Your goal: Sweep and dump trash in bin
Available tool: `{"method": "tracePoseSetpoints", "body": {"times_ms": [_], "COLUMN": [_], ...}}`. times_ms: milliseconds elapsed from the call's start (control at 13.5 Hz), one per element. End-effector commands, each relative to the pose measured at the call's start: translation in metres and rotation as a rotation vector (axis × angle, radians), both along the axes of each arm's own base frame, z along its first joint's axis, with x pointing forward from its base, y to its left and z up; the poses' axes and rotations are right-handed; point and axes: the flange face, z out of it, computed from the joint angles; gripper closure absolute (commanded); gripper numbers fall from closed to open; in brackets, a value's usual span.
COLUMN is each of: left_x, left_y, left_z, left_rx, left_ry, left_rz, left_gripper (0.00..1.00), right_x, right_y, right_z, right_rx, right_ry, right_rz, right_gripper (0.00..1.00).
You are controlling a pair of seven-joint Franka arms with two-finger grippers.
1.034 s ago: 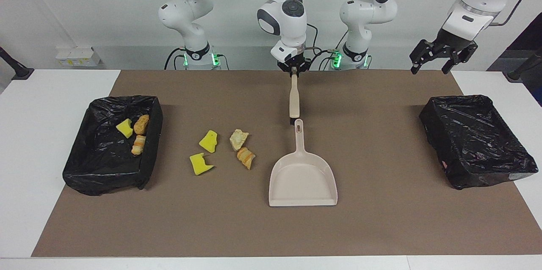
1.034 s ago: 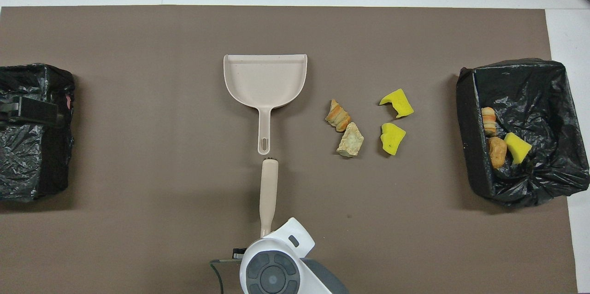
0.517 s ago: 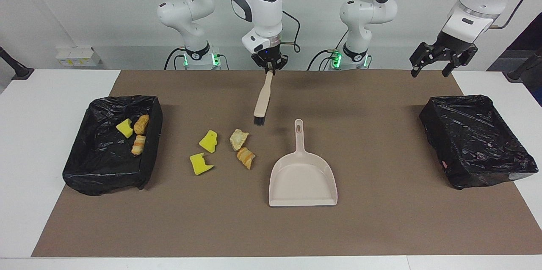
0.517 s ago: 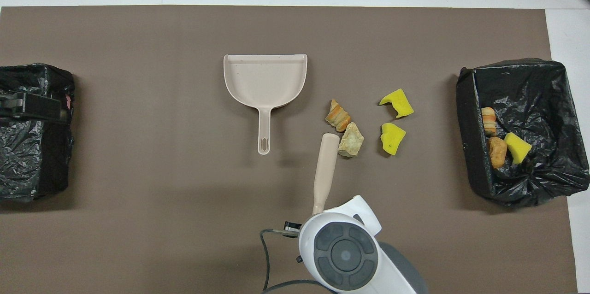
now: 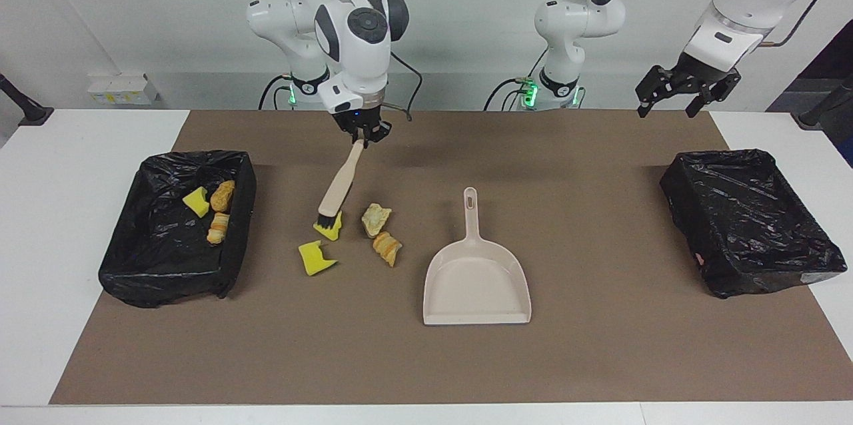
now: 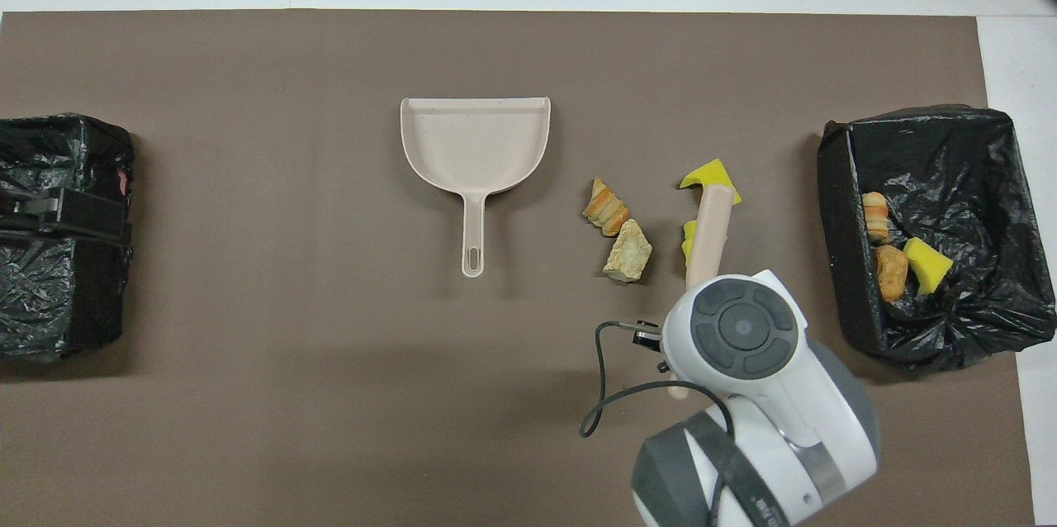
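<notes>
The dustpan's open edge (image 6: pixel 476 101) points away from the trash, so my right gripper should move the brush to the right side of the trash while my left gripper turns the dustpan by its handle (image 6: pixel 473 231).
My right gripper (image 5: pixel 363 134) is shut on the handle of a beige brush (image 5: pixel 338 182). The brush slants down, and its dark bristles (image 5: pixel 326 220) are above a yellow sponge chunk (image 5: pixel 332 232). A second yellow chunk (image 5: pixel 316 258), a tan lump (image 5: pixel 375 218) and a golden-brown lump (image 5: pixel 387 247) lie beside it on the mat. In the overhead view the brush (image 6: pixel 708 230) lies across both sponge chunks (image 6: pixel 712 173). The beige dustpan (image 5: pixel 476 278) lies flat mid-mat. My left gripper (image 5: pixel 668 104) waits open in the air over the left arm's end of the mat.
A black-lined bin (image 5: pixel 133 265) at the right arm's end holds a yellow chunk (image 5: pixel 196 202) and two brown lumps (image 5: pixel 222 195). A second black-lined bin (image 5: pixel 753 225) stands at the left arm's end. A brown mat (image 5: pixel 600 358) covers the table.
My right arm has carried the brush from the dustpan's handle toward the right arm's end, and its bristles are still in the air above the sponge chunks. The left gripper moved slightly toward the middle of the mat.
</notes>
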Motion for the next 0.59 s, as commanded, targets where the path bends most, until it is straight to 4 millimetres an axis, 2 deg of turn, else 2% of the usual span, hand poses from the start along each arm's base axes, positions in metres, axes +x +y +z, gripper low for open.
{"method": "tracePoseSetpoints", "body": {"times_ms": [0, 295, 443, 517], "left_x": [-0.011, -0.012, -0.013, -0.013], "left_y": [0.004, -0.001, -0.001, -0.002], "left_z": [0.000, 0.000, 0.000, 0.000], "left_rx": [0.006, 0.007, 0.008, 0.008], "left_ry": [0.021, 0.031, 0.033, 0.030], "left_rz": [-0.011, -0.007, -0.006, -0.009], "left_gripper": [0.00, 0.00, 0.00, 0.00], "right_x": [0.019, 0.040, 0.044, 0.044], "right_y": [-0.039, -0.108, -0.127, -0.129], "right_z": [-0.009, -0.018, -0.022, -0.025], "right_rx": [-0.030, -0.013, 0.001, 0.003], "right_ry": [0.014, 0.048, 0.068, 0.076], "right_rz": [0.042, 0.043, 0.062, 0.072], "right_gripper": [1.00, 1.00, 1.00, 1.00]}}
